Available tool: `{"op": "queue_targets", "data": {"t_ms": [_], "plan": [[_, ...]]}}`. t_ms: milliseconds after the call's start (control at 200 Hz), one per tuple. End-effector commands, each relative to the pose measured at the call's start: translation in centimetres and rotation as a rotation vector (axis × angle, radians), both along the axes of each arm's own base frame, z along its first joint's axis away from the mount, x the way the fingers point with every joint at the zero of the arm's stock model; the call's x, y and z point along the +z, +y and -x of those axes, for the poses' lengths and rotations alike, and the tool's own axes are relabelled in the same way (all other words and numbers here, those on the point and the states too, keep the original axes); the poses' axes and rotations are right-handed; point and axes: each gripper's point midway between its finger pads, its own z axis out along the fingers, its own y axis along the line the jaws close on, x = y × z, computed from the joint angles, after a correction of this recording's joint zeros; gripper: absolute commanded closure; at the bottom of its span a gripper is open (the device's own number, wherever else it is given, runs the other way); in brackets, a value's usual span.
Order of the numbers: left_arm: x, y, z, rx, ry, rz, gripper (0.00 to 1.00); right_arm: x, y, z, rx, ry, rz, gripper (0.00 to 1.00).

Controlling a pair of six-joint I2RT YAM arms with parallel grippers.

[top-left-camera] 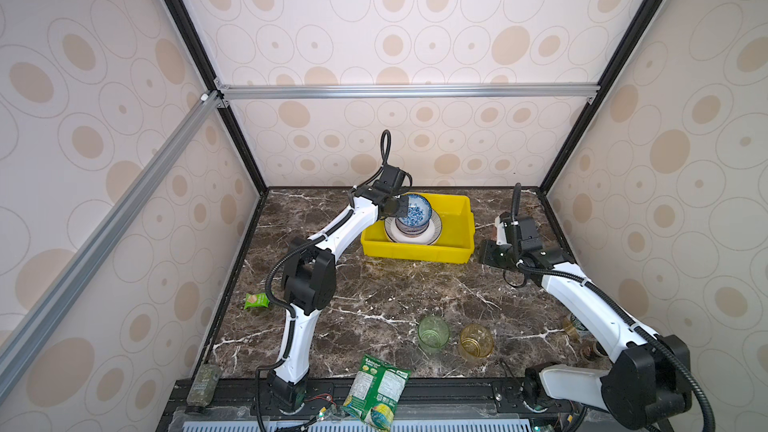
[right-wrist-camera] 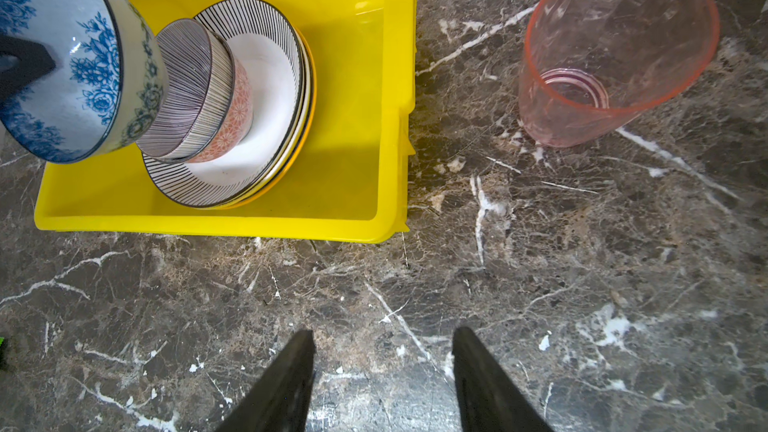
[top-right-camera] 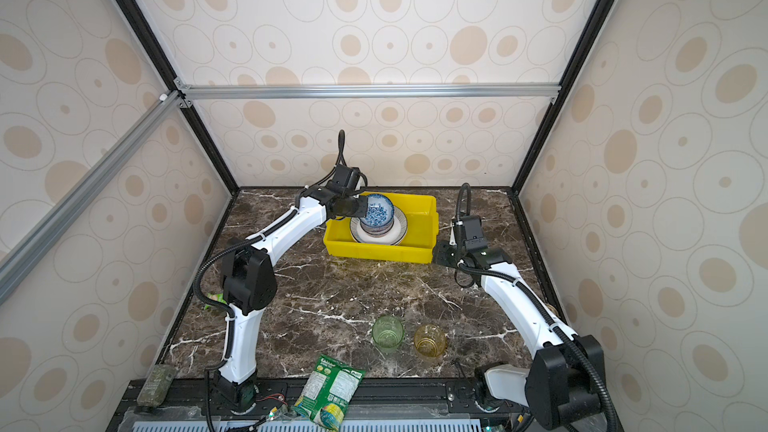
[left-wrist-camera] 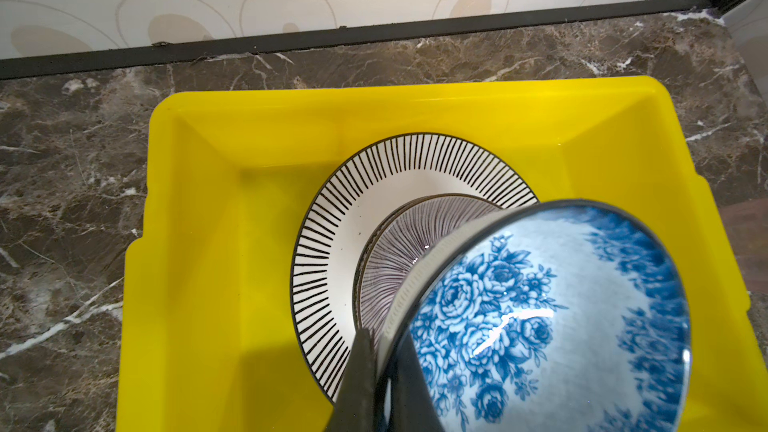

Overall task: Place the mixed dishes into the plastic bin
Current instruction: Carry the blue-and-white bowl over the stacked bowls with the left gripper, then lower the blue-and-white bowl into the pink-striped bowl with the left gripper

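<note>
The blue floral bowl [top-left-camera: 417, 210] faces up above the purple-striped bowl [top-left-camera: 412, 229], so my left gripper should keep going down until the blue floral bowl sits inside, then let go.
The yellow plastic bin [top-left-camera: 415, 252] [top-right-camera: 374, 252] stands at the back of the marble table. It holds a black-striped plate [left-wrist-camera: 374, 184] with a purple-striped bowl [left-wrist-camera: 419, 234] on a pink patterned bowl [right-wrist-camera: 237, 114]. My left gripper [top-left-camera: 401, 211] [left-wrist-camera: 384, 351] is shut on the rim of a blue floral bowl [top-left-camera: 417, 211] [left-wrist-camera: 561, 313], which hangs tilted just above that stack. My right gripper [top-left-camera: 484, 255] [right-wrist-camera: 382, 351] hovers open and empty over bare table, right of the bin. A pink glass tumbler [right-wrist-camera: 615, 56] stands beyond it. Green [top-left-camera: 433, 334] and amber [top-left-camera: 476, 342] tumblers stand near the front.
A large green snack packet [top-left-camera: 376, 392] lies over the front edge and a small one [top-left-camera: 257, 301] by the left arm. Another packet [top-left-camera: 203, 384] lies at the front left corner. Small objects [top-left-camera: 575, 326] sit behind the right arm. Walls enclose the table on three sides.
</note>
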Motion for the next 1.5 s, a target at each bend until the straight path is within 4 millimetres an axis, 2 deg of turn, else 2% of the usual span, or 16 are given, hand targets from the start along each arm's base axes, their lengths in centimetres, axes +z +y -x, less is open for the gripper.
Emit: {"op": "queue_targets", "data": {"t_ms": [0,765,1261,1496], "plan": [[2.9,-0.4,-1.7,-0.004,-0.077,0.049,1.00,0.7,-0.1,-0.5,0.002,-0.017,0.008,0.43],[0.0,-0.7,-2.7,0.019,-0.041,0.042,1.00,0.5,-0.2,-0.2,0.012,-0.014,0.017,0.43],[-1.3,-0.4,-2.6,0.033,-0.015,0.018,1.00,-0.1,0.1,-0.2,0.021,0.002,0.006,0.43],[-1.9,-0.3,-2.5,0.040,-0.003,0.019,1.00,0.3,0.1,-0.1,0.022,-0.001,0.007,0.43]]}}
